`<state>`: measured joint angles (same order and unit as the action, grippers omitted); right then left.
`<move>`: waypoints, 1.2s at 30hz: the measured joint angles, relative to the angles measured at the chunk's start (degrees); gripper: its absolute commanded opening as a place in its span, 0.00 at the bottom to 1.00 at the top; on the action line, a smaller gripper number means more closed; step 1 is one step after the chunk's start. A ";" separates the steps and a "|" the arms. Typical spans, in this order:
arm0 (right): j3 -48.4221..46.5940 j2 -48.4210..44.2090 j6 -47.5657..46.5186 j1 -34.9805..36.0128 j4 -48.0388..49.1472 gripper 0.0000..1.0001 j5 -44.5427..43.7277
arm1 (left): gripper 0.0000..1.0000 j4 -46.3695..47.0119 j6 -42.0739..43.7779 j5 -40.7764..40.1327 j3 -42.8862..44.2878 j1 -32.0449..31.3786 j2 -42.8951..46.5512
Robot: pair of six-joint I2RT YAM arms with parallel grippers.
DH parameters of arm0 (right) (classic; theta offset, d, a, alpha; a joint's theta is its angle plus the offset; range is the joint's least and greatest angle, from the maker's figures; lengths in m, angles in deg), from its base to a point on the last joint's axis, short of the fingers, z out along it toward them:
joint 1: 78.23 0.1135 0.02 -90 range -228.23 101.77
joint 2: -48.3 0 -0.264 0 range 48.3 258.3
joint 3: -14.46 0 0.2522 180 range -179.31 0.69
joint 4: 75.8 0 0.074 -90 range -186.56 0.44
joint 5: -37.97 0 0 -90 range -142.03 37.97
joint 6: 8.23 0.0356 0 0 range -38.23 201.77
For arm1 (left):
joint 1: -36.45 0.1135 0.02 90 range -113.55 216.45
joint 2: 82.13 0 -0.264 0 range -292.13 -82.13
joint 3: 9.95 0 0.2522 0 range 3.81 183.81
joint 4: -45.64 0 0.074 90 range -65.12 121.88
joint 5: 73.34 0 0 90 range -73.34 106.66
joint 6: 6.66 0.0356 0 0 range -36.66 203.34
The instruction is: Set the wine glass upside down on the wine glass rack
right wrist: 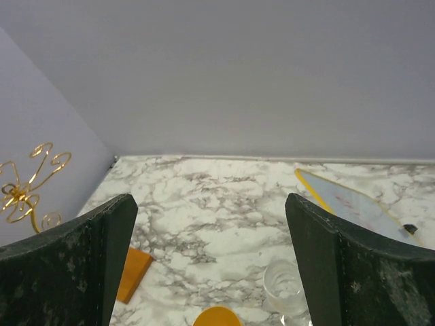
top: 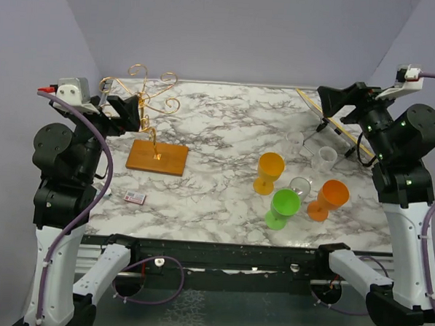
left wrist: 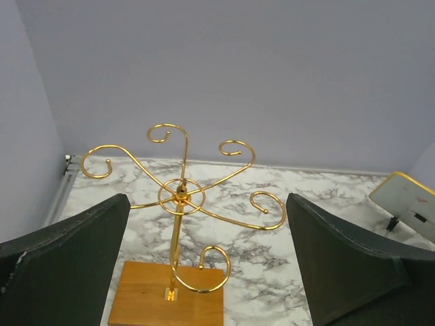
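Observation:
My right gripper is open, and the yellow glass's rim (top: 271,161) is open and clear toward the rack. So the gripper should keep going down until its fingers straddle that rim's side (top: 260,165).
The wine glass rack (top: 144,93) is a gold wire stand with curled arms on an orange-brown wooden base (top: 157,158), at the table's back left. Three coloured wine glasses stand upright at the right: yellow (top: 269,171), green (top: 282,207) and orange (top: 329,199). My left gripper (top: 125,108) hovers open just left of the rack. The left wrist view shows the rack (left wrist: 181,197) straight ahead between its empty fingers (left wrist: 81,251). Raised at the back right, my right gripper (top: 329,99) is open and empty. In the right wrist view it (right wrist: 211,198) looks over the yellow glass's rim (right wrist: 217,317).
Small clear glasses (top: 301,186) (top: 327,155) (top: 294,141) stand among and behind the coloured ones. A yellow-edged board (top: 319,110) lies at the back right. A small red-and-white box (top: 134,197) rests near the front left edge. Purple walls close in the table.

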<state>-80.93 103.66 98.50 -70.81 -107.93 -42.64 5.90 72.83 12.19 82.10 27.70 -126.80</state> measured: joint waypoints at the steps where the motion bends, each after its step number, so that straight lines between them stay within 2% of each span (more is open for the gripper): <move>1: 0.07 0.50 0.24 0.00 -0.63 0.97 0.46 | 0.99 -0.02 -0.07 0.98 -0.57 0.00 0.15; 9: 2.05 4.98 0.90 0.00 -4.61 0.93 6.73 | 0.99 2.32 -0.22 13.66 -3.72 -0.85 -0.15; 17: 3.43 9.51 0.37 1.25 -7.80 0.88 14.73 | 0.99 9.18 -2.03 33.79 -5.64 -1.51 -5.16; 21: 3.56 12.33 -1.42 8.02 -11.30 0.83 10.97 | 0.99 14.60 -4.90 43.30 -7.78 -2.05 -8.20; 24: 3.65 15.37 -2.82 13.99 -14.25 0.77 5.46 | 0.99 17.49 -6.25 45.46 -9.05 -2.45 -9.60; 29: 3.65 20.76 -4.35 20.11 -18.38 0.66 -2.32 | 0.99 20.11 -7.82 47.39 -10.08 -3.30 -11.37; 36: 3.76 23.19 -4.76 27.21 -23.85 0.68 -7.67 | 0.99 21.88 -8.35 47.74 -10.29 -4.13 -11.30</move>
<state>-77.17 126.85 93.74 -43.60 -131.78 -50.31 27.78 64.48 59.93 71.80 23.57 -138.10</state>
